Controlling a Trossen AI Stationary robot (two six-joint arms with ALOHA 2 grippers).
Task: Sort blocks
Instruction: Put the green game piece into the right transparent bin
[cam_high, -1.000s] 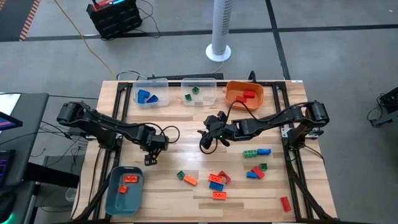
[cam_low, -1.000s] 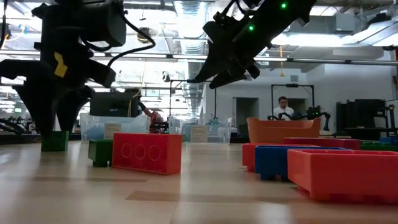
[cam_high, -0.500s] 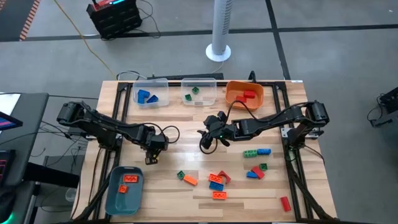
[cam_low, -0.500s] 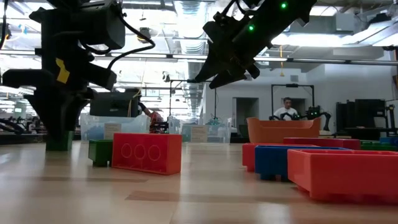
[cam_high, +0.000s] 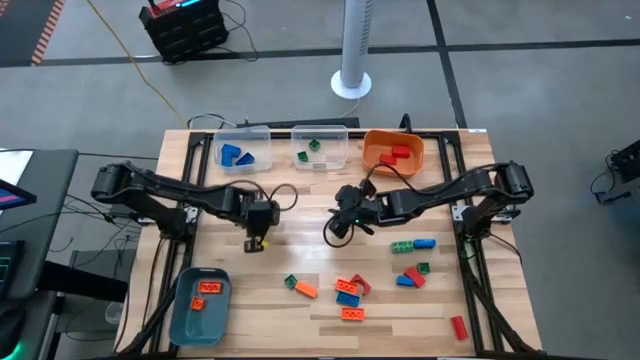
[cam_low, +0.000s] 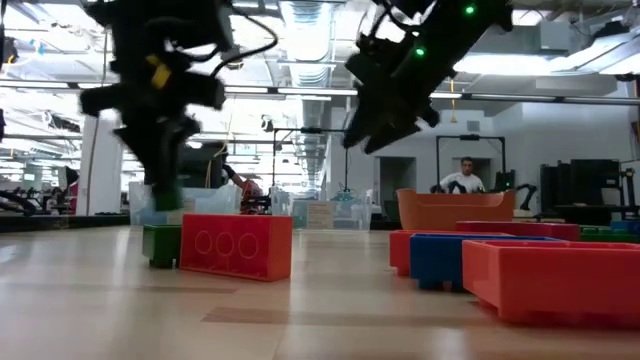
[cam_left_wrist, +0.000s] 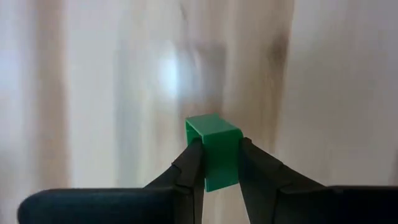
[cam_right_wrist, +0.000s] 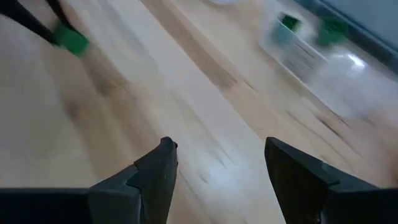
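Observation:
My left gripper goes on before it lets go over the clear bin with green blocks (cam_high: 320, 148), because the green block (cam_left_wrist: 219, 152) matches that bin and the way there is open.
My left gripper (cam_high: 256, 241) is shut on a small green block (cam_left_wrist: 214, 146) at the table's left middle. In the low view that block (cam_low: 167, 199) hangs above the wood. My right gripper (cam_high: 335, 233) hovers open near the table's centre; nothing sits between its fingers (cam_right_wrist: 214, 158). Loose red, orange, blue and green blocks (cam_high: 347, 289) lie on the near right part of the table. In the low view a red block (cam_low: 236, 244) and a green block (cam_low: 160, 244) rest on the table. My left gripper pinches the green block by two opposite sides (cam_left_wrist: 209, 167) between its two fingers (cam_left_wrist: 186, 173). The fingers point down from above. The block is lifted clear of the table and sticks out past the fingertips.
Along the far edge stand a clear bin with blue blocks (cam_high: 243, 153), a clear bin with green blocks (cam_high: 321, 147) and an orange bin with red blocks (cam_high: 393, 151). A teal bin (cam_high: 186, 318) holding orange blocks sits at the near left corner. A person shows far behind.
My left gripper has shut on the green block, raised it off the table and carried it toward the right and far edges. My right gripper has shifted a little toward the table's right edge and stays open.

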